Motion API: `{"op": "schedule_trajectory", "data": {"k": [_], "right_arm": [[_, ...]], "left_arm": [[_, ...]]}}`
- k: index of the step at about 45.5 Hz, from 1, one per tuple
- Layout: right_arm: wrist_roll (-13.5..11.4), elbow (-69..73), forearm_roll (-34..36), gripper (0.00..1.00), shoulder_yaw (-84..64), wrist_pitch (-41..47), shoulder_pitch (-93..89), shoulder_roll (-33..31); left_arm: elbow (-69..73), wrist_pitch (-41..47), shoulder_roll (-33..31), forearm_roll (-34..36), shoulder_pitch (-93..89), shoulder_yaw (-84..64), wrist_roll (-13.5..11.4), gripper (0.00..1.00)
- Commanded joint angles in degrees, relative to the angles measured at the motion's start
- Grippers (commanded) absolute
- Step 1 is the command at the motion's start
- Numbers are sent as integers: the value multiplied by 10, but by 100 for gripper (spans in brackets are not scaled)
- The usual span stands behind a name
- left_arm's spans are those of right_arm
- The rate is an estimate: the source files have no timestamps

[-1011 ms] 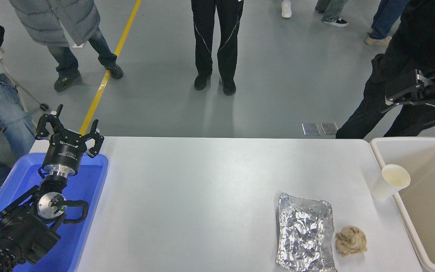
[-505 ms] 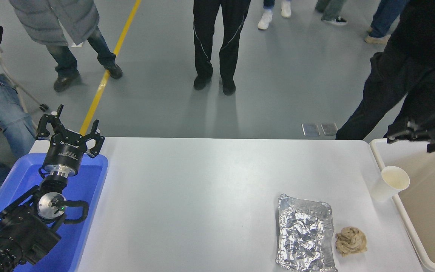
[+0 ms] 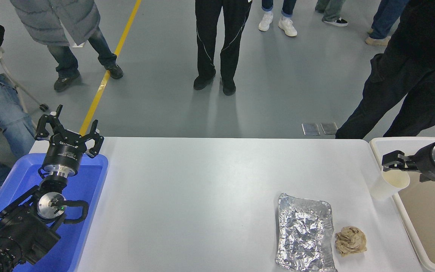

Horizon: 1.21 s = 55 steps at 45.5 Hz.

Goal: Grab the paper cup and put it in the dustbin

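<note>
My right gripper is reaching sideways over one side of the cup's rim (image 3: 399,171), so I expect the paper cup (image 3: 387,186) to tip and hang slanted when I raise it.
The paper cup (image 3: 383,189) stands upright on the white table (image 3: 210,181), touching the left rim of the dustbin (image 3: 405,221) at the right edge. My right gripper (image 3: 388,161) comes in from the right edge over the dustbin. It hovers open just above the cup's far rim and holds nothing. My left gripper (image 3: 68,132) is parked open at the lower left.
A blue tray (image 3: 89,189) lies under the left arm. A crinkled, flat foil bag (image 3: 304,232) and a crumpled brown paper ball (image 3: 350,241) lie at the front right. Several people stand beyond the far edge, one close to the dustbin's corner.
My right gripper has come down from high at the right edge to just above the cup. The cup and the left arm have not moved.
</note>
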Motion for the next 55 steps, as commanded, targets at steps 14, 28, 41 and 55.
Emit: {"op": "schedule_trajectory", "data": {"k": [14,28,41,55], "right_arm": [[-64,-68,2,94,68,-38,-86,2],[-64,-76,19,89,98,-51,-106,3],[-64,-104,19,67,100,-51,-125,21],[-64,-103,21,36,113,-50,-135,20]], "left_arm": [[0,0,0,0,0,0,0,98],[0,0,0,0,0,0,0,98],[0,0,0,0,0,0,0,98],[0,0,0,0,0,0,0,98]]}}
